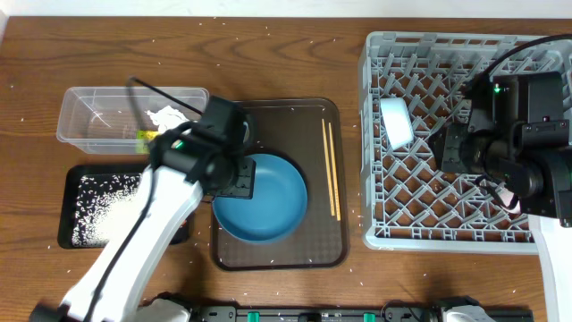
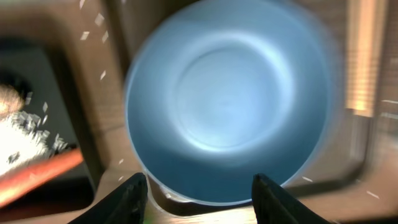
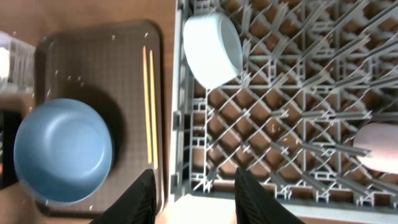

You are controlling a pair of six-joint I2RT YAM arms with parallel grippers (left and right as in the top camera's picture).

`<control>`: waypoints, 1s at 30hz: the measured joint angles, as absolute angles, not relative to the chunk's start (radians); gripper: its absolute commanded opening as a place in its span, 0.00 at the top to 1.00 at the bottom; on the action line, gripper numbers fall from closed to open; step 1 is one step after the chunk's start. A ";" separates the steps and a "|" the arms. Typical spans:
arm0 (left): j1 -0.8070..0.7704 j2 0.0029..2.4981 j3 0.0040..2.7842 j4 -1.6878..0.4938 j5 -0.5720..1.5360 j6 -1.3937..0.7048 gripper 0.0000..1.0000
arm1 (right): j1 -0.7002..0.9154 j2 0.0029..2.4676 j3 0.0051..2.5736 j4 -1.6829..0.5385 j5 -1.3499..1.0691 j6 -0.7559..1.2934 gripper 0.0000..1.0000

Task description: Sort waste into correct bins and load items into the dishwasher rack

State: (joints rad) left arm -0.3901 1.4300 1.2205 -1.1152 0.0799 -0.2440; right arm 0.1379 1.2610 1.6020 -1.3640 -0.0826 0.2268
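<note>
Next, my left gripper picks up the blue plate [image 1: 268,206] by its rim [image 2: 202,202] and hands it to my right gripper, because the plate lies away from the rack.
The blue plate [image 1: 264,199] lies on the brown serving tray [image 1: 308,246], with the chopsticks [image 1: 332,170] to its right. My left gripper [image 1: 237,179] is open and empty at the plate's left rim; in the left wrist view its jaws [image 2: 199,193] straddle the near rim of the plate [image 2: 230,99]. The carrot [image 2: 37,174] lies in the black tray [image 1: 76,179] with rice [image 1: 103,215]. The tissue [image 1: 165,116] and wrapper [image 1: 143,134] sit in the clear tub [image 1: 89,103]. My right gripper [image 3: 194,199] is open and empty over the rack [image 1: 429,201], which holds the white bowl [image 1: 396,122] and pink cup [image 3: 376,146]. The light-blue cup is out of view, and the brown lump lies in the black tray, at the left edge of the left wrist view.
Loose rice grains are scattered over the wooden table [image 1: 36,54]. The rack's left wall [image 3: 180,124] stands close to the serving tray's right edge. The left arm crosses over the black tray.
</note>
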 measured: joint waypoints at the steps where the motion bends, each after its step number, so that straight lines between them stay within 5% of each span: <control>1: -0.390 1.457 1.216 -1.116 0.060 -0.260 0.45 | 0.138 1.261 1.602 -1.374 -0.091 0.226 0.62; 13: -0.294 1.661 1.216 -1.016 -0.060 -0.332 0.47 | 0.138 1.261 1.602 -1.399 -0.118 0.207 0.54; 23: -0.259 1.769 1.184 -0.987 0.091 -0.146 0.48 | 0.138 1.261 1.602 -1.399 -0.116 0.204 0.51; 30: -0.259 1.772 1.137 -0.886 0.125 -0.063 0.63 | 0.138 1.261 1.602 -1.403 -0.116 0.204 0.50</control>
State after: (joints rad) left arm -0.2588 1.7718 1.1366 -0.8860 0.1253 -0.0631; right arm 0.1379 1.2610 1.6020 -1.4029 -0.1158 0.2035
